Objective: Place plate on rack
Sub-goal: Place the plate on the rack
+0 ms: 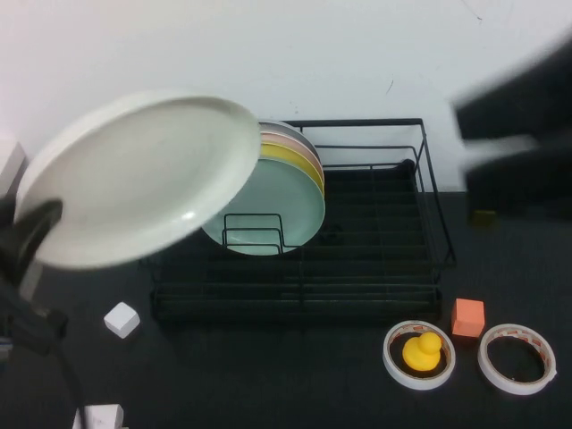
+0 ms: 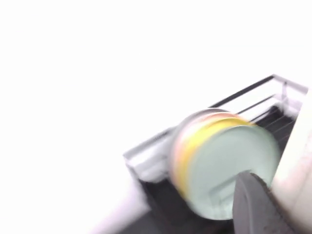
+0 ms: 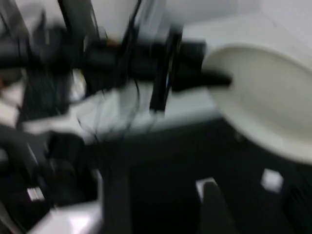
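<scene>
I keep my left gripper carrying the white plate until it stands before the mint-green plate, as its far edge (image 1: 254, 141) is free and that slot (image 1: 254, 234) is open.
The white plate (image 1: 143, 179) hangs tilted in the air over the table's left side, its right edge in front of the rack's left end. My left gripper (image 1: 40, 219) is shut on its lower left rim; in the left wrist view one finger (image 2: 253, 204) lies against the plate (image 2: 298, 156). The black wire rack (image 1: 429, 192) stands mid-table with a mint-green plate (image 1: 286, 210) and a yellow plate (image 1: 302, 157) upright at its left end. My right gripper (image 3: 253, 209) is open and holds nothing; its arm is a blur (image 1: 514, 147) high at the rack's right.
In front of the rack on the right lie an orange cube (image 1: 468, 317), a tape roll (image 1: 517, 357) and another tape roll with a yellow duck (image 1: 421, 351) inside. Two white cubes (image 1: 121, 319) (image 1: 103, 417) sit at the front left.
</scene>
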You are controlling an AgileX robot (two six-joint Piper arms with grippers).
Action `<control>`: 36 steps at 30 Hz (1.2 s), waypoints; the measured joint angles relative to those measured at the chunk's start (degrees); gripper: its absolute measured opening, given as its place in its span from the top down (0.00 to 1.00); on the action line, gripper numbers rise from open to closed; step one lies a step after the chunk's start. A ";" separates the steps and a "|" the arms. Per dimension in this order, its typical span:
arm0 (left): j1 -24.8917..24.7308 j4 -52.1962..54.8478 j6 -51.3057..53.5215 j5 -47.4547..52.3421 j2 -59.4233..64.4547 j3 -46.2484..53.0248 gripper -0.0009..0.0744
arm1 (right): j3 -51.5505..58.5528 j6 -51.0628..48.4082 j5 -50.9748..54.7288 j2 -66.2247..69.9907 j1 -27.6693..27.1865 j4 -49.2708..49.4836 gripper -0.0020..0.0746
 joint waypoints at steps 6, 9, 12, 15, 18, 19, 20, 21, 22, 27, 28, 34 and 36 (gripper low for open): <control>0.00 -1.55 24.12 1.01 9.81 -7.32 0.88 | 0.68 3.72 0.89 -8.15 0.00 -21.86 0.89; 0.00 -6.13 30.70 1.01 15.48 -9.42 0.88 | 3.59 5.36 0.89 -12.82 0.00 -31.04 0.95; 0.00 -10.80 38.26 1.64 21.42 -11.06 0.88 | 8.75 6.37 0.89 -17.83 0.00 -34.57 0.96; 0.00 -16.74 46.61 2.89 27.76 -13.25 0.88 | 16.41 6.40 0.77 -23.35 0.00 -35.17 0.97; 0.00 -25.19 54.47 2.89 34.42 -15.64 0.88 | 24.66 6.40 -2.27 -28.42 0.00 -35.36 0.97; 0.00 -28.07 57.65 2.89 36.43 -16.49 0.88 | 27.07 6.40 -3.49 -29.86 0.00 -35.50 0.97; 0.00 -30.85 61.81 3.03 38.29 -17.26 0.88 | 29.99 6.40 -5.04 -31.67 0.00 -35.59 0.97; 0.00 -32.63 64.65 3.24 39.67 -17.86 0.88 | 32.76 6.40 -6.58 -33.44 0.00 -35.59 0.97; 0.00 -34.18 68.21 3.51 41.28 -18.61 0.88 | 35.30 6.40 -7.87 -35.22 0.00 -35.59 0.97; 0.00 -36.41 81.24 4.96 48.30 -21.97 0.88 | 43.77 6.98 -10.64 -42.23 0.00 -35.39 0.97; 0.00 -36.41 82.94 4.96 49.66 -22.74 0.88 | 44.58 7.49 -10.64 -43.10 0.00 -35.39 0.97; 0.00 -36.51 84.87 5.45 55.81 -27.53 0.88 | 47.36 9.91 -10.77 -46.93 0.00 -35.12 0.97; 0.00 -36.54 83.48 5.69 57.62 -29.50 0.88 | 47.71 10.49 -10.83 -47.30 0.00 -35.12 0.97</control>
